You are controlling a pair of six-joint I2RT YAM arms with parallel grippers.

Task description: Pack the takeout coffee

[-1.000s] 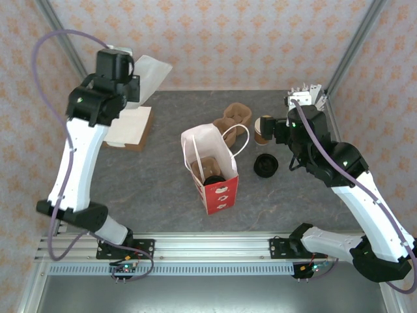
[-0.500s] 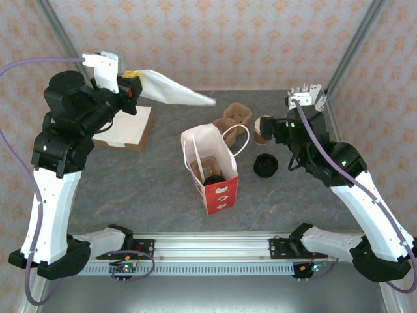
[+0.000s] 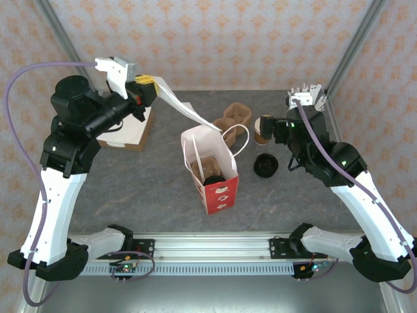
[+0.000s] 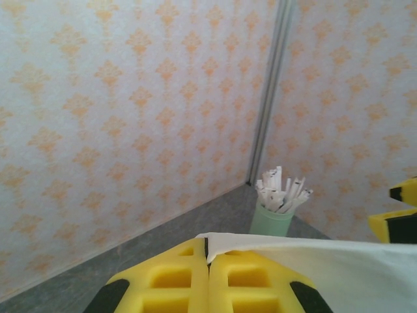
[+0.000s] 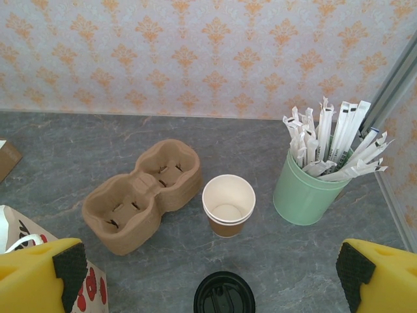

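I carry on moving my left gripper over the bag's opening (image 3: 202, 146) and let go of the napkin there, because the white napkin's loose end (image 3: 208, 122) reaches the open paper bag.
An open brown paper cup (image 5: 228, 206) with a pale rim stands lidless and empty on the table; it is also in the top view (image 3: 263, 128). Its round black lid (image 5: 223, 295) lies flat in front of it (image 3: 266, 165). My right gripper (image 5: 210, 268) hovers open above and just before them (image 3: 277, 130). The white paper bag (image 3: 210, 166) with red print stands open mid-table, and a black-lidded cup (image 3: 213, 172) sits inside it. My left gripper (image 4: 208, 253) is shut on a white napkin (image 4: 326, 261) that trails in the air (image 3: 186, 109).
A mint-green cup of white stirrers (image 5: 307, 190) stands at the right beside the frame post. A brown pulp cup carrier (image 5: 143, 192) lies left of the open cup. A flat cardboard box holding napkins (image 3: 127, 132) sits at the back left.
My left arm swung the napkin from the back-left corner toward the bag; the sheet is still in the air. The right arm, cup and lid have not moved.
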